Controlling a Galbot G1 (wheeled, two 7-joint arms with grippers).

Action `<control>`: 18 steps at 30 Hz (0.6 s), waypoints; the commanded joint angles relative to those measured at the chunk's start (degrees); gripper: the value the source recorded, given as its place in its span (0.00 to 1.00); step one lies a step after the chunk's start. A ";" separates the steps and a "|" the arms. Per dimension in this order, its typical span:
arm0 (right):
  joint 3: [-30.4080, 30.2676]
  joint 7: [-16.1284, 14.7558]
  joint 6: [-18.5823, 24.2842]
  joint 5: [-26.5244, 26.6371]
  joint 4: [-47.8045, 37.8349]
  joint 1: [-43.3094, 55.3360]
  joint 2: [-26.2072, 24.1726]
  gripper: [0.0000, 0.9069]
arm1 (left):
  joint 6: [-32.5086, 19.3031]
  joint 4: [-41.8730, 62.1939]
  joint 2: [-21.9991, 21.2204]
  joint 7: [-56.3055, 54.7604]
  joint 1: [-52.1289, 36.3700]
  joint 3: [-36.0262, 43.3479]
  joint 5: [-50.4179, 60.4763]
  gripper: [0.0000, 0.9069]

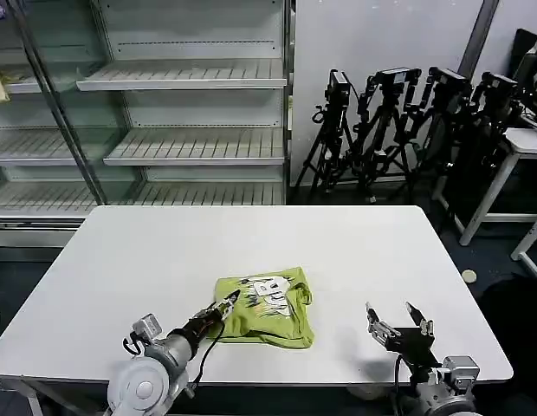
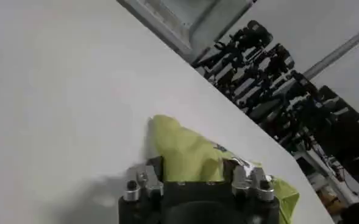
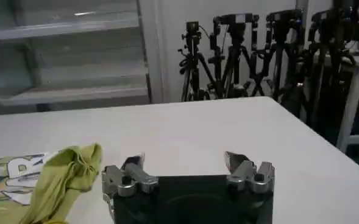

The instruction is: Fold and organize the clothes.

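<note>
The T-shirt (image 1: 265, 326) is folded into a compact bundle, white print up (image 1: 270, 294). It will stay folded and show plain cloth when I turn it over.
The clothes are one lime yellow-green T-shirt (image 1: 264, 312), lying in a folded, bunched bundle near the table's front edge with its white print facing up. My left gripper (image 1: 229, 303) is at the bundle's left edge. In the left wrist view its jaws stand wide apart, open, with a raised fold of the T-shirt (image 2: 185, 152) between them (image 2: 197, 173). My right gripper (image 1: 395, 314) hovers open over bare table to the right of the shirt, nothing between its fingers (image 3: 185, 161). From the right wrist view the shirt's bunched corner (image 3: 57, 176) lies off to one side.
The white table (image 1: 251, 234) has bare room behind and beside the shirt. Empty metal shelves (image 1: 190, 78) stand behind it on the left, several black tripods (image 1: 398, 121) on the right. Another white table (image 1: 524, 143) is at the far right.
</note>
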 commanded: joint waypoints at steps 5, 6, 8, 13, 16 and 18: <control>-0.15 0.15 0.02 -0.20 0.16 -0.18 0.10 1.00 | -1.34 1.26 -0.82 0.22 -0.58 0.12 -2.38 0.03; -0.19 0.20 0.00 -0.22 0.21 -0.15 0.06 1.00 | -1.43 1.26 -0.92 0.34 -0.55 0.06 -2.58 0.03; -0.19 0.29 -0.02 -0.21 0.33 -0.06 0.01 1.00 | -2.00 1.36 -1.19 0.63 -0.50 -0.01 -3.35 0.03; 0.08 0.42 -0.06 -0.10 0.43 -0.02 -0.30 1.00 | -2.74 1.09 -1.88 1.37 -0.51 -0.18 -4.29 0.03; 0.25 0.44 0.01 -0.07 0.46 -0.04 -0.31 1.00 | -3.70 0.71 -1.87 1.08 -0.60 -0.65 -4.15 0.03; 0.21 0.42 0.10 -0.07 0.49 -0.04 -0.12 1.00 | -4.45 0.41 -1.43 0.97 -0.31 -1.55 -4.45 0.03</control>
